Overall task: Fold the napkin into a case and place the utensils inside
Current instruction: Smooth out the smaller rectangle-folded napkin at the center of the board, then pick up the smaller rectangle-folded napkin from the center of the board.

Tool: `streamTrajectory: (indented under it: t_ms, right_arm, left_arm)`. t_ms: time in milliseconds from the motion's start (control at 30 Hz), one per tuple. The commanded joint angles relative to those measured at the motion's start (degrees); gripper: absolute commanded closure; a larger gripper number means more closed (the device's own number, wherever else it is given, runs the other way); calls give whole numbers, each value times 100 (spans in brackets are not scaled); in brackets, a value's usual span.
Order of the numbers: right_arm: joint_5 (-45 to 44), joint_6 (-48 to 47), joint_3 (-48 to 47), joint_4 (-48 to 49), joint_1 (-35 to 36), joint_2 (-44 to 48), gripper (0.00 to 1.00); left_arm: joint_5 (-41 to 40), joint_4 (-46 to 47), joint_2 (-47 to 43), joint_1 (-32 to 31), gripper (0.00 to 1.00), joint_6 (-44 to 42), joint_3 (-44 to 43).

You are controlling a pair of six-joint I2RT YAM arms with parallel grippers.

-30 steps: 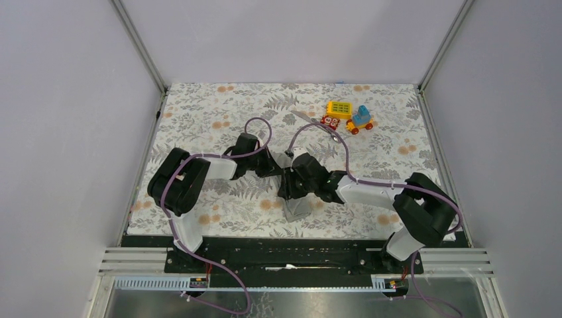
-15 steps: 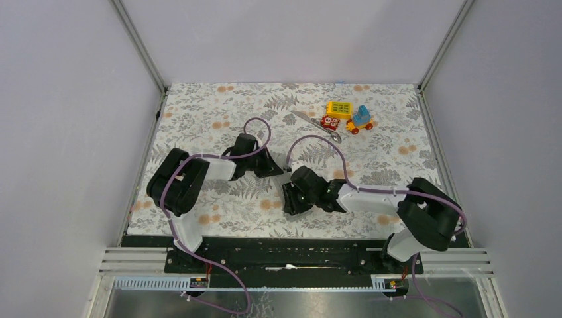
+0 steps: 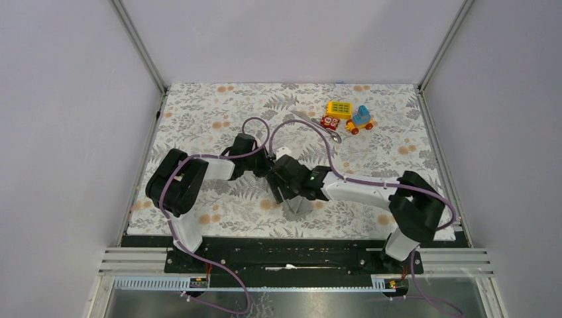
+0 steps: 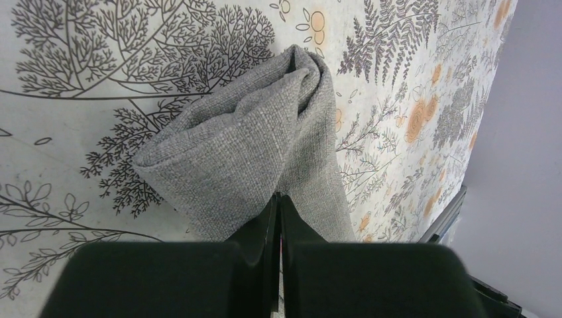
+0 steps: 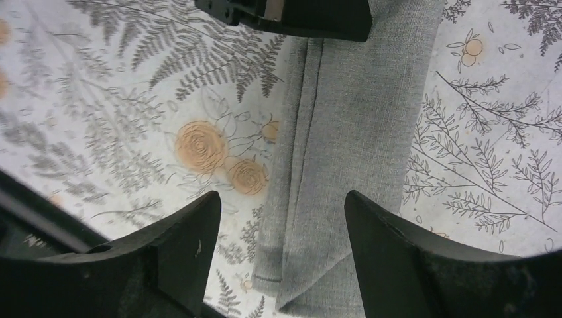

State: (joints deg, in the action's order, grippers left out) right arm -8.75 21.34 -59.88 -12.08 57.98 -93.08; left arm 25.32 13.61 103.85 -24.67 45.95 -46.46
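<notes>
Next, my left gripper backs away and opens while my right gripper closes on the napkin near its middle, because my right gripper's open fingers are already over the napkin.
The grey napkin is folded into a long narrow strip on the floral tablecloth. In the top view only its near end shows below the arms. My left gripper is shut on the strip's far end, which bunches up ahead of the fingertips. My right gripper is open and hovers over the strip, one finger above it and the other off its left side, apart from it. The left gripper shows at the top of the right wrist view. The silver utensils lie at the back near the toys, untouched.
Colourful toy blocks stand at the back right: a yellow one, a red one and a blue one. The floral tablecloth covers the table. The black rail runs along the near edge.
My right gripper has moved left and away from me, closer to the left gripper. The napkin's near end shows again below it. The left gripper has stayed put.
</notes>
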Motion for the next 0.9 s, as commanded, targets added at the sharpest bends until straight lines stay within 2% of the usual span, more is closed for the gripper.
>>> streamTrajectory:
  t_ms: [0,167,433,533,633,667,767,867]
  right_arm:
    - [-1205,-119,-479,-312,341,-445,26]
    - [-1957,98,-734,-293,698,-1049,34]
    - [-2769,352,-509,289,967,-1601,42]
    - [-2929,399,-388,517,994,-1753,50]
    - [-3128,444,-172,815,1005,-1830,65]
    - [-3179,453,-121,888,1005,-1843,73]
    - [-3205,430,82,1130,1006,-1700,99]
    - [-2868,263,470,1694,1004,-1192,100]
  left_arm:
    - [-633,-752,116,120,100,-395,209]
    - [-581,-676,153,142,100,-364,216]
    - [-476,-570,209,189,100,-332,268]
    - [-451,-577,192,207,100,-349,273]
    - [-407,-622,103,217,100,-357,262]
    - [-392,-664,51,225,98,-365,248]
    - [-180,-850,-256,247,85,-389,142]
    - [142,-1089,-884,362,67,-394,52]
